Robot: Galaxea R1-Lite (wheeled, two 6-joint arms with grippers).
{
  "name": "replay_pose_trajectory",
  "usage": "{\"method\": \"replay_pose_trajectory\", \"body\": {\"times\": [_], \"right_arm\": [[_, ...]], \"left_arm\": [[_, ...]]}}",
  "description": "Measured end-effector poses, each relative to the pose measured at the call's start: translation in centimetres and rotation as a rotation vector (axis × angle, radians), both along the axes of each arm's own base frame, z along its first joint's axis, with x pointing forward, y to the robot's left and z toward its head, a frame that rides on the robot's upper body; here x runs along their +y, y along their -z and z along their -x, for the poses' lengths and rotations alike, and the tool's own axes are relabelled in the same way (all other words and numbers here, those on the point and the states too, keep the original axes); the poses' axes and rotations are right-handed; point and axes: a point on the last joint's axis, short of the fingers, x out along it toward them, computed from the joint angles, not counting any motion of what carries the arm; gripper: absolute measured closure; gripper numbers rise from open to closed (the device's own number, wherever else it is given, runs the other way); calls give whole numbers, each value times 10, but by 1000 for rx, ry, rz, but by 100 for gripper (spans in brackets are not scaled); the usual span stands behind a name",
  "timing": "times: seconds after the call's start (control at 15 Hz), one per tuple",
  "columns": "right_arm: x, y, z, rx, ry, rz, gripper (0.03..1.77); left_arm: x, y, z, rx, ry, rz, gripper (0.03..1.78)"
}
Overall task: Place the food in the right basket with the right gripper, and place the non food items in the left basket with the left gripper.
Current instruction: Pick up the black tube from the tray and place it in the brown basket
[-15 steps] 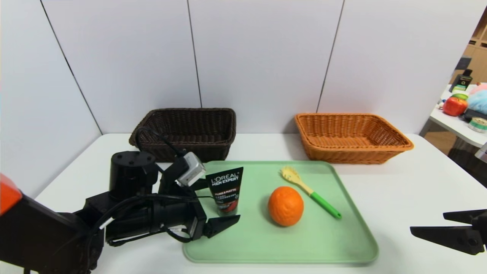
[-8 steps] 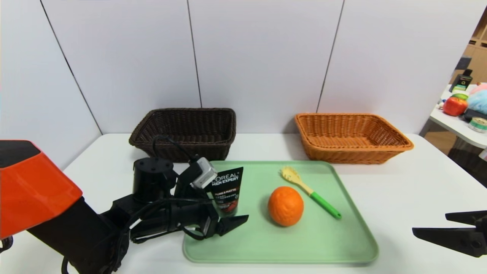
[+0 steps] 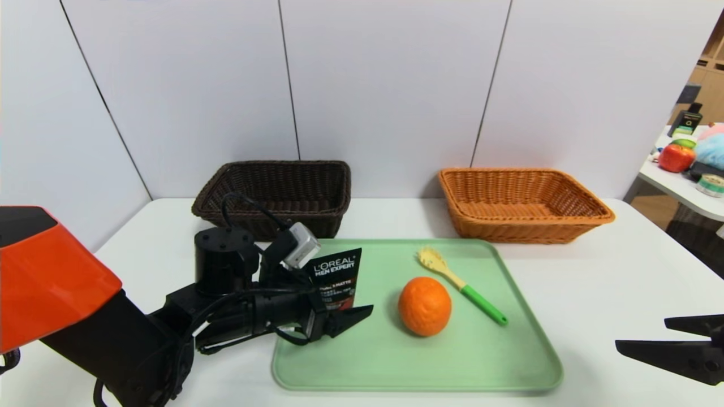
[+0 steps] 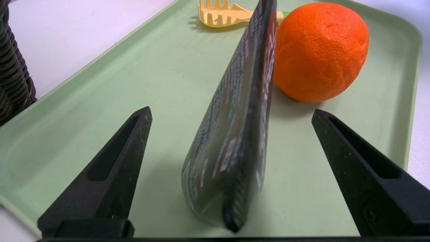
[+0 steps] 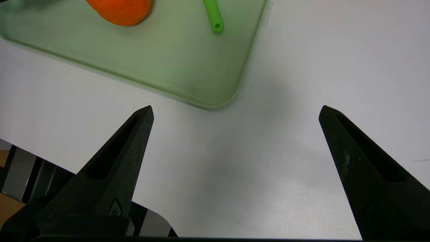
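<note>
The black L'OREAL tube [image 3: 334,288] will stay upright and keep from flopping over when I carry it, because the wide, flat top end [image 3: 339,258] goes straight up above the tray.
A black L'OREAL tube [image 3: 337,277] stands upright on the left part of a green tray [image 3: 452,367]. My left gripper [image 3: 353,302] is open and low over the tray, one finger on each side of the tube [image 4: 235,134], not touching it. The orange [image 3: 424,305] sits mid-tray, just right of the tube [image 4: 319,50]. A utensil with a yellow head and green handle [image 3: 461,285] lies behind the orange. The dark brown left basket [image 3: 277,192] and the orange-tan right basket [image 3: 520,203] stand empty at the back. My right gripper [image 3: 641,332] hovers open over bare table right of the tray.
The white table [image 3: 622,271] ends at wall panels behind the baskets. A side table with an apple and other clutter [image 3: 687,155] stands far right. In the right wrist view the tray's near corner [image 5: 215,97] and the table's front edge show.
My left arm has pushed forward and to the right, so its open fingers now straddle the tube. The right gripper has not moved and stays open.
</note>
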Motion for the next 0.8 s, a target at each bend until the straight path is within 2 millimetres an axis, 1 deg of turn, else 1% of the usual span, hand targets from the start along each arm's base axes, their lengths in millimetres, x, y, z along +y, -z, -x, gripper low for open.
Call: {"method": "replay_pose_trajectory", "body": {"times": [0.2,0.33,0.47,0.67,0.73,0.8], "right_arm": [[0,1,1,2,0,0,10],[0,2,1,4,0,0,10],[0,2,1,4,0,0,10],[0,2,1,5,0,0,10],[0,2,1,5,0,0,10],[0,2,2,4,0,0,10]], "left_arm": [[-1,0,-1,-1,-1,1,12],[-1,1,-2,11,-5,6,47],[-1,0,-2,6,-5,12,76],[0,-2,-1,-1,-5,16,107],[0,-3,-1,-5,-5,18,142],[0,-4,0,-6,-5,20,143]]}}
